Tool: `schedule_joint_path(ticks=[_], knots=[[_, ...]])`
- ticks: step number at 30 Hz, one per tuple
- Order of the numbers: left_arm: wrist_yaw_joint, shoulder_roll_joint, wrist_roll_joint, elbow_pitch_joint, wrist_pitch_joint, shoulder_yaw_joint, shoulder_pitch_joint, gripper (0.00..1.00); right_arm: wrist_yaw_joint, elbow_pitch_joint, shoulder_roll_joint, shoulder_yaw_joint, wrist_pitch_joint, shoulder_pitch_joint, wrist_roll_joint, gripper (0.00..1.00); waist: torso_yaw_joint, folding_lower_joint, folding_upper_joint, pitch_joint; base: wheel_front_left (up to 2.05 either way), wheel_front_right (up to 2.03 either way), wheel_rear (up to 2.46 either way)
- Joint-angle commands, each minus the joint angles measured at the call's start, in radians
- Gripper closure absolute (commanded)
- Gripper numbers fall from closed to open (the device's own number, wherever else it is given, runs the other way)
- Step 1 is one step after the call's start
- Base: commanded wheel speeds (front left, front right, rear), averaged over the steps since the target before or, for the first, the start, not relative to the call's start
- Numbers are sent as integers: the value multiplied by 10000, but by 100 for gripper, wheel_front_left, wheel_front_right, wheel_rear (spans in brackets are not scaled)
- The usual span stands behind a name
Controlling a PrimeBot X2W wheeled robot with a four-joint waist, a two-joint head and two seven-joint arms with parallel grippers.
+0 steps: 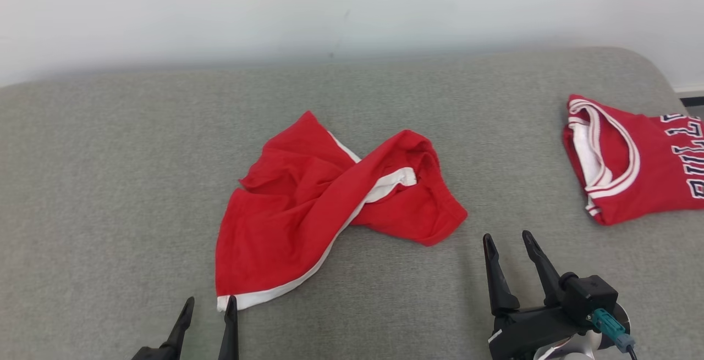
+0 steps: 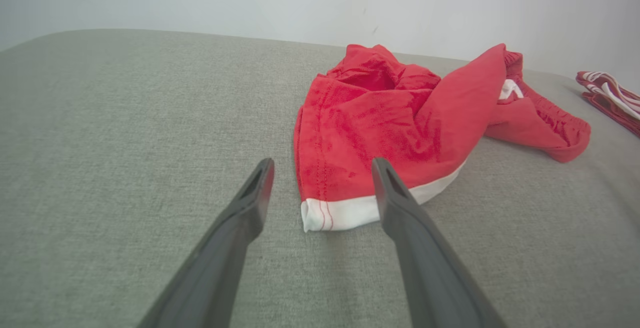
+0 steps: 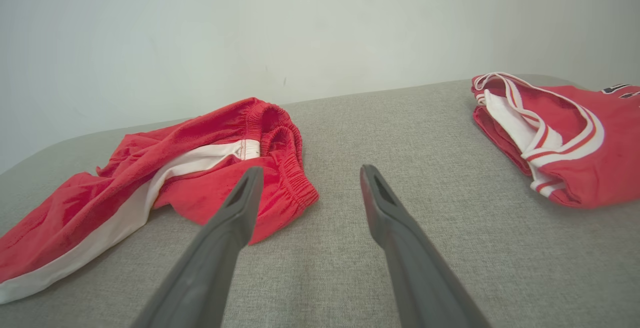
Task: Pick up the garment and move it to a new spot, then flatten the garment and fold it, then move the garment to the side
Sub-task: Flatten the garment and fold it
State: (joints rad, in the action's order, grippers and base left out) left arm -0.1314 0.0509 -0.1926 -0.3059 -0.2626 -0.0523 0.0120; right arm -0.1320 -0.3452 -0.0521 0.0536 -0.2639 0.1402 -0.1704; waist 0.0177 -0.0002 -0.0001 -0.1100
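Note:
I expect the white trim (image 1: 290, 285) to turn up as one wide stripe when I pull the hem corner, because it gets narrower under the twisted edge (image 1: 344, 223).
A crumpled red garment (image 1: 313, 206) with white trim, a pair of shorts, lies twisted in the middle of the grey padded surface (image 1: 110, 184). Its white hem corner points at my left gripper (image 1: 212, 306), which is open just in front of that corner. In the left wrist view the garment (image 2: 400, 117) lies beyond the open left gripper (image 2: 322, 168), its hem between the fingertips' lines. My right gripper (image 1: 509, 242) is open, right of the waistband end. The right wrist view shows the garment (image 3: 200, 178) left of the open right gripper (image 3: 310, 175).
A folded red jersey (image 1: 632, 162) with white trim and dark lettering lies at the right edge of the surface, also in the right wrist view (image 3: 565, 137). A pale wall (image 1: 330, 8) runs behind the surface. Bare grey fabric spreads to the left.

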Motion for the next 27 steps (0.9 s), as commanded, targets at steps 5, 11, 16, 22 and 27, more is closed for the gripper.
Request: schedule_joint_path(ticks=[5, 11, 16, 22, 27], knots=[[18, -4, -351, -537, -28, 36, 253, 0, 27, 4, 22, 8, 3, -159, 48, 0, -626, 2, 1, -86, 0, 0, 0], [18, -4, -561, -1116, -28, 222, 638, 0, 28, -78, 21, 2, 2, 44, 42, 0, -910, 2, 1, -373, 0, 0, 0], [18, -3, -581, -1374, -28, 449, 826, 0, 28, -126, 20, 21, 2, 191, -18, 0, -1038, 2, 1, -556, 0, 0, 0], [18, -3, -615, -1526, -28, 603, 969, 0, 28, -149, 22, -2, 2, 223, -37, 0, -1085, 2, 1, -656, 0, 0, 0], [18, -3, -620, -1542, -28, 717, 984, 0, 28, -164, 22, -14, 2, 272, -54, 0, -1097, 2, 1, -741, 0, 0, 0]])
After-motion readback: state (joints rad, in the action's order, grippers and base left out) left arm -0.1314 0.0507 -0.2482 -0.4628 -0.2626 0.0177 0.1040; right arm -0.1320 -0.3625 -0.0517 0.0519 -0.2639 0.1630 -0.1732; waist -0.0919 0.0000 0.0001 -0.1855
